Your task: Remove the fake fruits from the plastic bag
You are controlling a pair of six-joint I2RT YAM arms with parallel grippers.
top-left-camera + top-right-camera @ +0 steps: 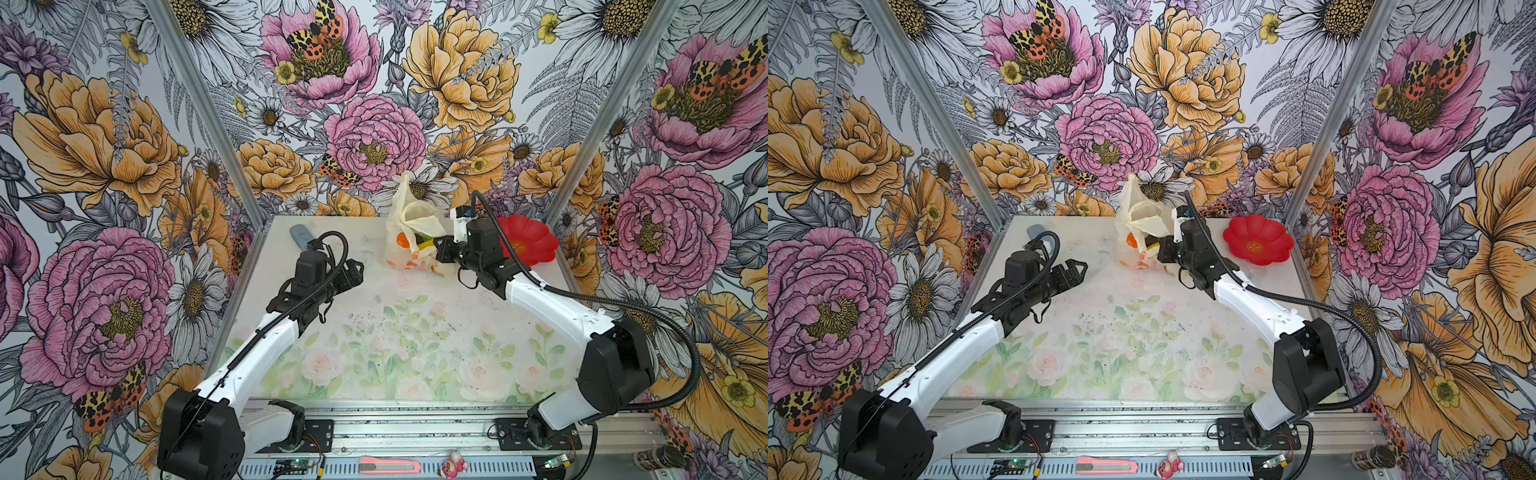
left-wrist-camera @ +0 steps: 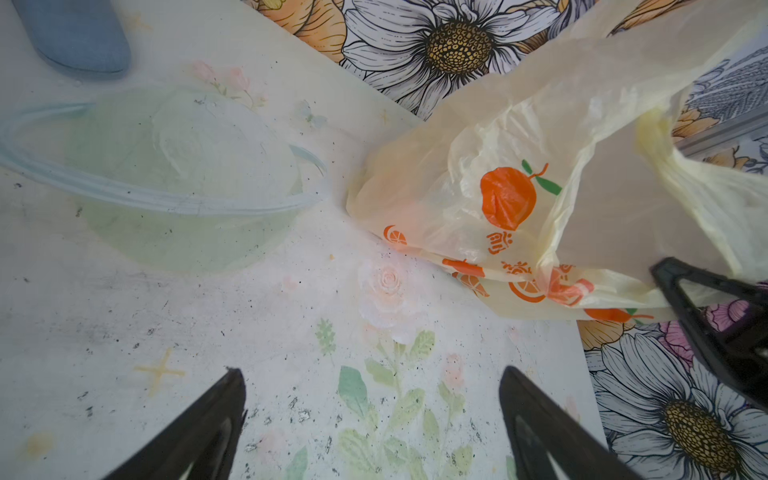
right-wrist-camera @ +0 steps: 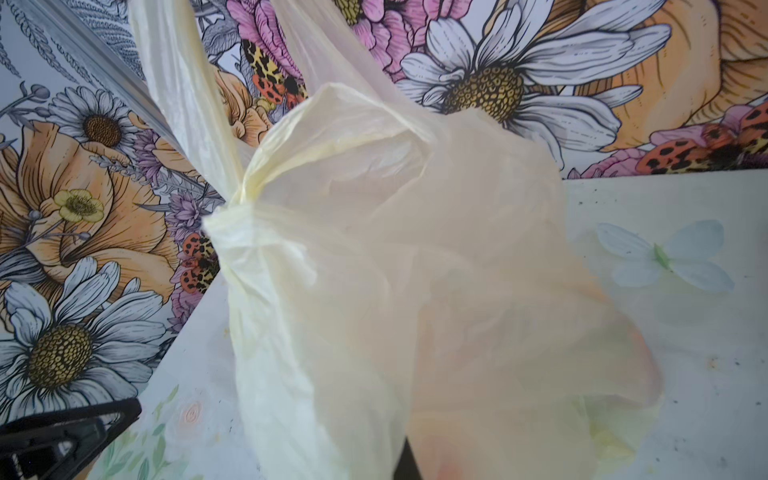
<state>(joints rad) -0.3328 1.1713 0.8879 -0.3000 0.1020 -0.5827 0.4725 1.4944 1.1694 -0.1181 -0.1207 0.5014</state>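
The plastic bag's opening (image 1: 422, 212) is narrow with only my right gripper on the bag's side. Next, my left gripper grabs the bag's free handle (image 1: 402, 192) and pulls the bag's opening wide.
The plastic bag (image 1: 409, 224) (image 1: 1140, 220) stands at the back middle of the table, handles up, pale yellow with orange prints. Through its open mouth the fake fruits show: an orange (image 1: 401, 240) (image 1: 1132, 240) and yellow and green pieces (image 1: 424, 243). My right gripper (image 1: 437, 249) (image 1: 1162, 250) is shut on the bag's right side. In the right wrist view the bag film (image 3: 415, 270) covers the jaws, and only a dark finger sliver (image 3: 407, 460) shows. My left gripper (image 1: 354, 270) (image 1: 1079, 268) (image 2: 370, 415) hangs open and empty, left of the bag (image 2: 498, 199).
A red flower-shaped plate (image 1: 530, 243) (image 1: 1260, 245) lies right of the bag, behind the right arm. A blue object (image 1: 300, 235) (image 2: 79, 37) lies at the back left, with a faded greenish print of a ringed planet on the table (image 2: 178, 178) near it. A pink box cutter (image 1: 388, 465) lies on the front rail.
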